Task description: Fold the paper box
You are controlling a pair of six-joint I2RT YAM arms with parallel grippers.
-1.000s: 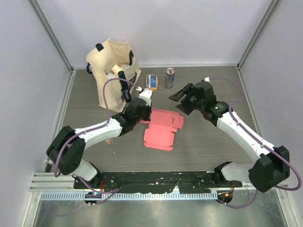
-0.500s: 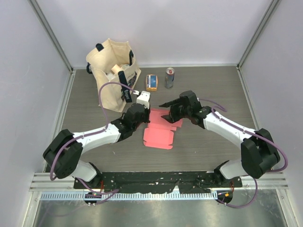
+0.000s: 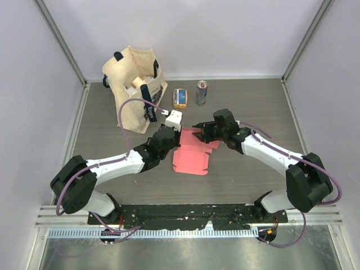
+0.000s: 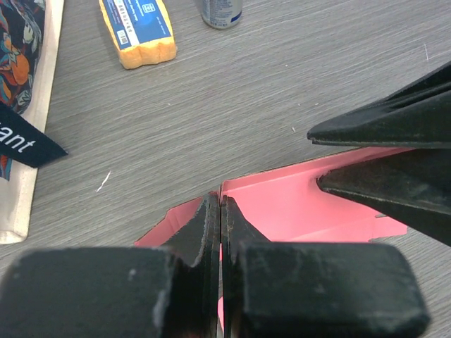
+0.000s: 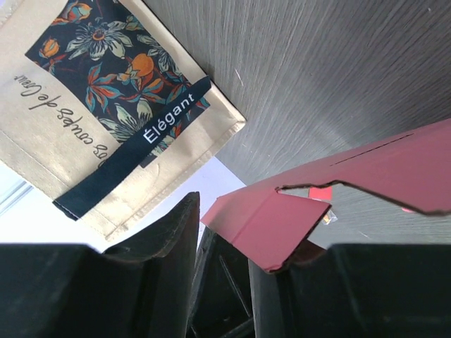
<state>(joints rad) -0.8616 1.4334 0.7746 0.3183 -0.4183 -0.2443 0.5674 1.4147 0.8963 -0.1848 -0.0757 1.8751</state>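
Observation:
The box's corner beside the splayed side flap (image 4: 173, 220) is pinched in my left gripper, so my right gripper should hold the box's far side (image 4: 285, 176) while my left gripper takes the side flap.
The paper box (image 3: 191, 160) lies opened out and mostly flat on the table, pinkish-red. My left gripper (image 3: 173, 142) is at its left far corner. In the left wrist view the left gripper (image 4: 221, 211) is shut, with a sliver of the pink card (image 4: 303, 204) pinched between the jaws. My right gripper (image 3: 197, 129) is at the box's far edge, open. In the right wrist view a raised flap of the box (image 5: 275, 225) sits between the open fingers of the right gripper (image 5: 222, 236), resting against the right-hand finger. The right gripper's fingers (image 4: 380, 127) also show in the left wrist view.
A beige tote bag (image 3: 134, 84) stands at the far left, just beyond the left gripper. An orange-and-blue packet (image 3: 179, 97) and a small can (image 3: 201, 93) stand beyond the box. Enclosure walls close in the left, far and right sides.
My right arm has swung left and down from beside the box until its open fingers straddle the far flap. My left gripper has shifted slightly right with the box's corner.

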